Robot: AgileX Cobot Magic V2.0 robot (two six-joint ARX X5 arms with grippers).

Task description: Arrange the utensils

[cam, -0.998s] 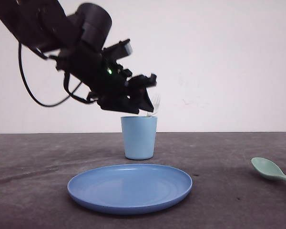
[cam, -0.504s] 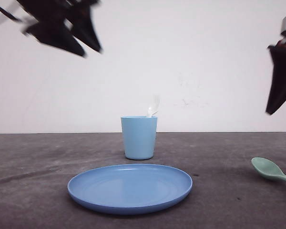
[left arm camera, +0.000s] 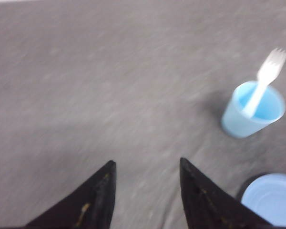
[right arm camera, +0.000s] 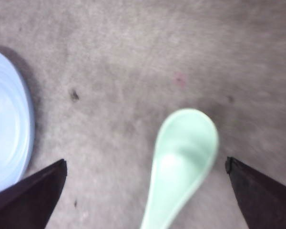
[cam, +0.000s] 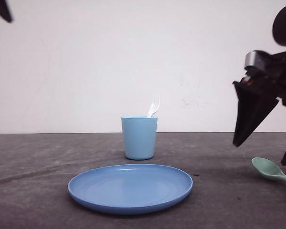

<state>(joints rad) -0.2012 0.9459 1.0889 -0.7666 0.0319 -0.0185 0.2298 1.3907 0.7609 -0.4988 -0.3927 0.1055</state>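
I should take the mint-green spoon point(cam: 275, 173) near the spoon's bowl with my right gripper and turn its handle down over the cup point(cam: 139, 137), because the spoon lies flat and far from my left gripper.
The white fork point(cam: 154, 106) stands tines up in the light blue cup point(cam: 139, 138), leaning on its rim; the left wrist view has the fork point(left arm camera: 266, 78) and the cup point(left arm camera: 253, 112) too. The mint-green spoon point(cam: 269, 169) lies on the table at the far right. My right gripper point(cam: 260, 154) hangs open just above it. In the right wrist view the spoon's bowl point(right arm camera: 184, 155) lies between the wide-spread fingers of the right gripper point(right arm camera: 145, 162), untouched. My left gripper point(left arm camera: 147, 162) is open and empty, high over bare table away from the cup.
A round blue plate point(cam: 130, 187) sits in front of the cup at the table's middle, and its edge shows in both wrist views point(left arm camera: 271, 200) point(right arm camera: 7, 129). One dark finger of the left arm point(cam: 2, 9) pokes in at the upper left corner.
The left gripper let go of the fork into the cup and drew away up and left. The right gripper came down from the upper right to just over the spoon.
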